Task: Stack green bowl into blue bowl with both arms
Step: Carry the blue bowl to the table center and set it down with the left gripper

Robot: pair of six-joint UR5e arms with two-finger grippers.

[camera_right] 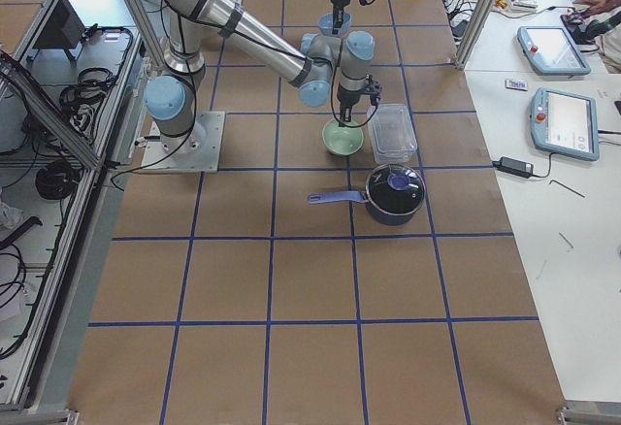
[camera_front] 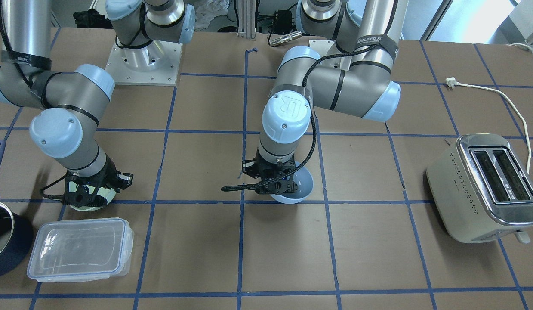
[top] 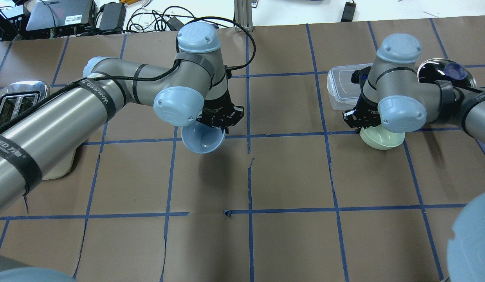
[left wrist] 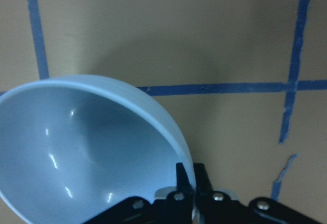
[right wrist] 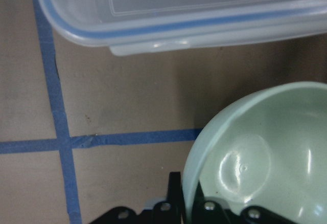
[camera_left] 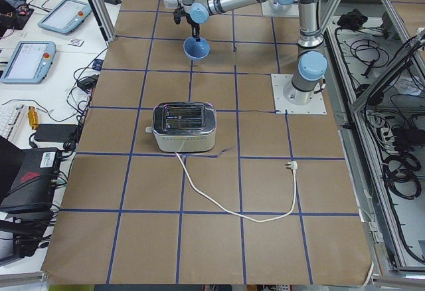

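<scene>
The left gripper has the blue bowl hanging tilted [camera_front: 301,187], so it should put the bowl down on the centre line [camera_front: 242,201] and move away before the right gripper brings the green bowl.
My left gripper [top: 219,119] is shut on the rim of the blue bowl [top: 203,140] and holds it tilted just above the table near the centre line. In the left wrist view the fingers [left wrist: 190,183] pinch the blue bowl's [left wrist: 76,152] rim. In the front view the blue bowl [camera_front: 298,189] hangs under the left gripper [camera_front: 277,185]. My right gripper [top: 361,117] is shut on the rim of the green bowl [top: 383,139], close to the table. In the right wrist view the fingers [right wrist: 179,198] clamp the green bowl's [right wrist: 265,152] rim. The green bowl [camera_front: 100,199] also shows under the right gripper [camera_front: 83,193].
A clear lidded container [camera_front: 79,249] lies right beside the green bowl; it also shows in the right wrist view [right wrist: 179,9]. A dark navy pot [camera_front: 1,241] stands at the table end beyond it. A toaster [camera_front: 483,187] with its cord stands on my left side.
</scene>
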